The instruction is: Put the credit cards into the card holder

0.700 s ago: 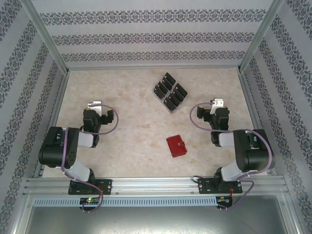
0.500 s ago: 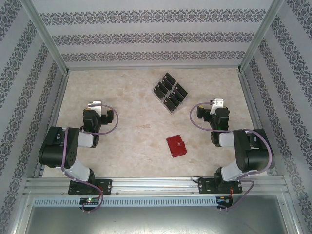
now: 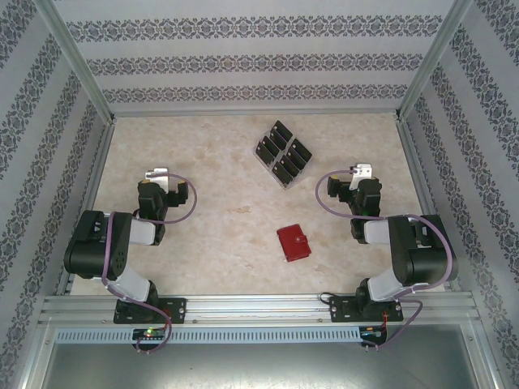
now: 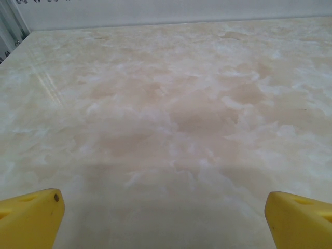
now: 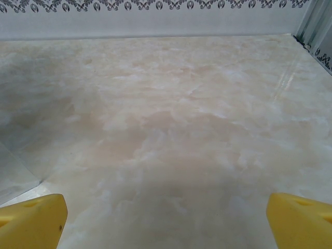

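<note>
The red card holder (image 3: 291, 244) is closed and a long way from my left gripper, so next my right gripper grabs its clasp edge (image 3: 303, 239) and brings it nearer first.
Several black credit cards (image 3: 283, 152) stand in a clear slotted rack at the back middle of the marble table. The red card holder (image 3: 293, 242) lies shut on the table nearer the front, right of centre. My left gripper (image 3: 156, 175) rests at the left, far from both. My right gripper (image 3: 362, 172) rests right of the rack and behind the card holder. In the left wrist view the left gripper (image 4: 163, 218) is open, its yellow fingertips (image 4: 31, 218) wide apart over bare table. The right gripper (image 5: 166, 220) is open the same way, with nothing between its fingertips (image 5: 301, 220).
Patterned walls on metal posts (image 3: 75, 61) close in the table on three sides. A metal rail (image 3: 259, 306) runs along the near edge by the arm bases. A clear plastic edge (image 5: 18, 174) shows at the left of the right wrist view.
</note>
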